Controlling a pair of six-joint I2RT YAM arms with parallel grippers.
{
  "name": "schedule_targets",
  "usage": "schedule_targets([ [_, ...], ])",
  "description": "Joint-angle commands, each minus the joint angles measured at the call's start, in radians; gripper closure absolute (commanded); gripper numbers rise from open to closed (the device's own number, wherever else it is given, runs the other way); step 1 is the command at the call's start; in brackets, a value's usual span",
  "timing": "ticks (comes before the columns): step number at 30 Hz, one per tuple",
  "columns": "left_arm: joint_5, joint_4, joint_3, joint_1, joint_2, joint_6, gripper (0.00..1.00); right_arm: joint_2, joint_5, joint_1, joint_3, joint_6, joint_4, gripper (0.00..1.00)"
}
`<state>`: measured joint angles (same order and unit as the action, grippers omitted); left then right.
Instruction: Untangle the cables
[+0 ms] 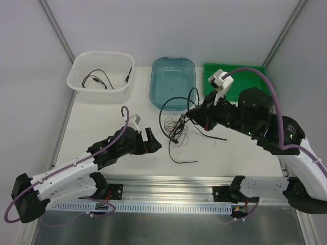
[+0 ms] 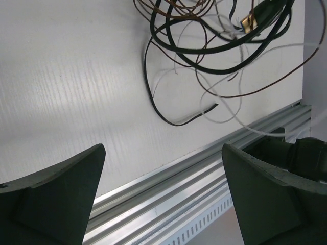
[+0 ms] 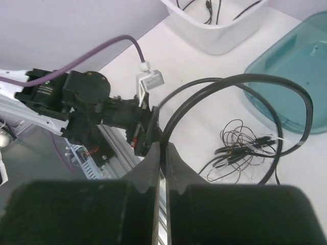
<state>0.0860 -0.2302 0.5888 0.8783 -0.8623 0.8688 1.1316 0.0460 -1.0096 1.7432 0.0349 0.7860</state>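
Observation:
The thick black cable (image 1: pixel 179 129) in my right gripper goes into the tangle. Next, my left gripper grabs the tangle by the brown cables (image 1: pixel 170 123) and pulls it away.
A tangle of thin black, white and brown cables (image 1: pixel 178 128) lies on the white table in the middle. My right gripper (image 1: pixel 190 116) is shut on a thick black cable (image 1: pixel 194 95) and holds its loop up above the tangle. In the right wrist view the shut gripper (image 3: pixel 163 148) pinches that cable, whose loop (image 3: pixel 245 82) arcs over the tangle (image 3: pixel 245 151). My left gripper (image 1: pixel 154 140) is open and empty, just left of the tangle. In the left wrist view the tangle (image 2: pixel 204 35) lies beyond the open gripper (image 2: pixel 163 189), and a loose black cable end (image 2: pixel 173 120) is nearest.
A white basket (image 1: pixel 82 84) with two black cables stands at the back left. A teal tray (image 1: pixel 172 97) is at the back middle and a green tray (image 1: pixel 255 70) at the back right. An aluminium rail (image 1: pixel 168 184) runs along the near edge.

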Motion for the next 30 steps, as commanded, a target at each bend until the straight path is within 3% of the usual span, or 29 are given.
schedule_targets([
  [1, 0.003, 0.003, 0.042, 0.011, 0.019, -0.034, 0.01, -0.01, 0.07, 0.008, -0.112, -0.01, -0.065, 0.98],
  [3, 0.001, 0.003, 0.033, 0.011, 0.023, -0.033, 0.01, 0.013, 0.118, 0.046, -0.146, -0.071, 0.011, 0.99],
  [4, 0.001, 0.005, 0.029, 0.011, 0.031, -0.033, 0.01, 0.013, 0.027, 0.061, -0.213, -0.096, 0.028, 0.99],
  [7, 0.004, 0.005, 0.009, 0.011, 0.045, -0.03, 0.01, -0.038, -0.037, 0.072, -0.446, -0.174, -0.088, 0.99],
  [11, 0.006, 0.006, 0.012, 0.013, 0.04, -0.034, 0.01, -0.079, -0.037, 0.074, -0.537, -0.222, -0.09, 0.99],
  [17, -0.075, 0.049, 0.08, 0.017, -0.001, -0.07, 0.01, -0.052, 0.041, 0.074, -0.541, -0.236, -0.044, 0.99],
  [20, -0.12, 0.145, 0.107, 0.051, -0.024, -0.079, 0.01, -0.03, 0.08, 0.072, -0.544, -0.294, -0.068, 0.99],
  [25, -0.059, 0.216, 0.137, 0.145, -0.07, -0.119, 0.01, -0.016, 0.152, 0.074, -0.542, -0.41, -0.119, 0.99],
  [30, 0.001, 0.229, 0.115, 0.162, -0.144, -0.151, 0.01, -0.035, 0.128, 0.072, -0.463, -0.397, -0.146, 0.99],
])
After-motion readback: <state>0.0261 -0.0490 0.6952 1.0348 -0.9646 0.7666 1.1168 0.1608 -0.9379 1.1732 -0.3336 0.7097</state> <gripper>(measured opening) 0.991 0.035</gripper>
